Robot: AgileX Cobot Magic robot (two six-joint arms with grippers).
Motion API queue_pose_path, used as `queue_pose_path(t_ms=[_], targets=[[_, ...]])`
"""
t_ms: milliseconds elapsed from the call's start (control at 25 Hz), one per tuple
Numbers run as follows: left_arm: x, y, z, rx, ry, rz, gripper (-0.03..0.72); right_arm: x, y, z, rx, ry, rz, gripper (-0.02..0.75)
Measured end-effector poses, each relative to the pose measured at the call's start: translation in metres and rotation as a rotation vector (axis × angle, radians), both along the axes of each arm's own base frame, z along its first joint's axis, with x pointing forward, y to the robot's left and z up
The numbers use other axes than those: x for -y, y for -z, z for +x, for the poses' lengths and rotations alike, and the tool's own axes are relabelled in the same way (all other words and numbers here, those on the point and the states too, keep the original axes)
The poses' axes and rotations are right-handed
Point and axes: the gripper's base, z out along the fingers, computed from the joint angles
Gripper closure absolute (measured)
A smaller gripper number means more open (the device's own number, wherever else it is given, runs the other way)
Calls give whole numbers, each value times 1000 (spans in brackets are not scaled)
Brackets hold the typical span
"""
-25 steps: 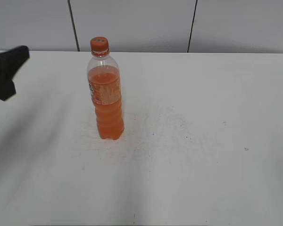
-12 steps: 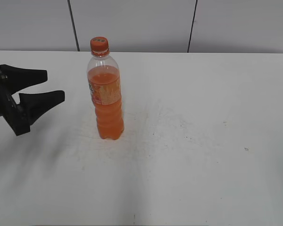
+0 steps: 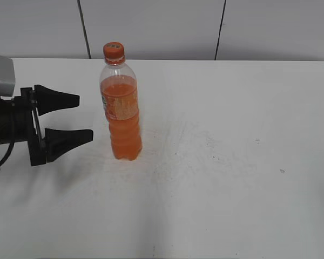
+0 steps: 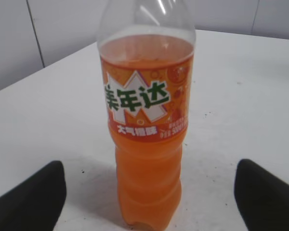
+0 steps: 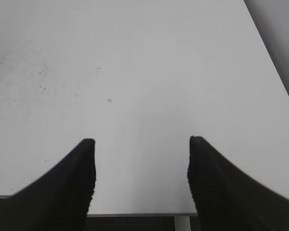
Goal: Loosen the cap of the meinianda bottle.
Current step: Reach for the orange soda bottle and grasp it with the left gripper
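Note:
My gripper will get the orange cap (image 3: 114, 50) fully off when it turns the cap. An orange ring (image 3: 114, 61) shows beneath the cap, so the ring will stay around the neck.
The meinianda bottle (image 3: 122, 116) stands upright on the white table, clear plastic with orange drink and an orange label band. Its small orange cap (image 3: 113, 51) sits on top. My left gripper (image 3: 85, 117) is open, just left of the bottle at label height, with its fingers pointing at the bottle and not touching it. In the left wrist view the bottle (image 4: 147, 144) fills the middle between the two open fingers (image 4: 149, 192); the cap is out of that view. My right gripper (image 5: 140, 140) is open and empty over bare table near the front edge; it does not show in the exterior view.
The white table (image 3: 232, 162) has a speckled patch to the right of the bottle. A grey panelled wall (image 3: 151, 27) runs behind the table. The table's front edge (image 5: 135, 207) shows below the right fingers.
My left gripper has come in from the left edge toward the bottle, its open fingers now close beside it. The bottle has not moved.

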Motion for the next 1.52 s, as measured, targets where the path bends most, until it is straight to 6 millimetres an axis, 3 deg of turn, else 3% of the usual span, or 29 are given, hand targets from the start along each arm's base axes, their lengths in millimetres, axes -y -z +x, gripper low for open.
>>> queue_pose_path(t_ms=[280,720,840,1040,1520], targets=[[11,13,36,10,111,25,70,0,0,0,0,0,0,279],[70,34,68,-12,284,11,99,0,0,0,0,0,0,279],[70,34,69,-14,282,8,134,0,0,0,0,0,0,279],[70,33,70,-13,278,6,269,0,0,0,0,0,0,279],[79,30,68,-17,284,23,267,0,0,0,0,0,0,279]])
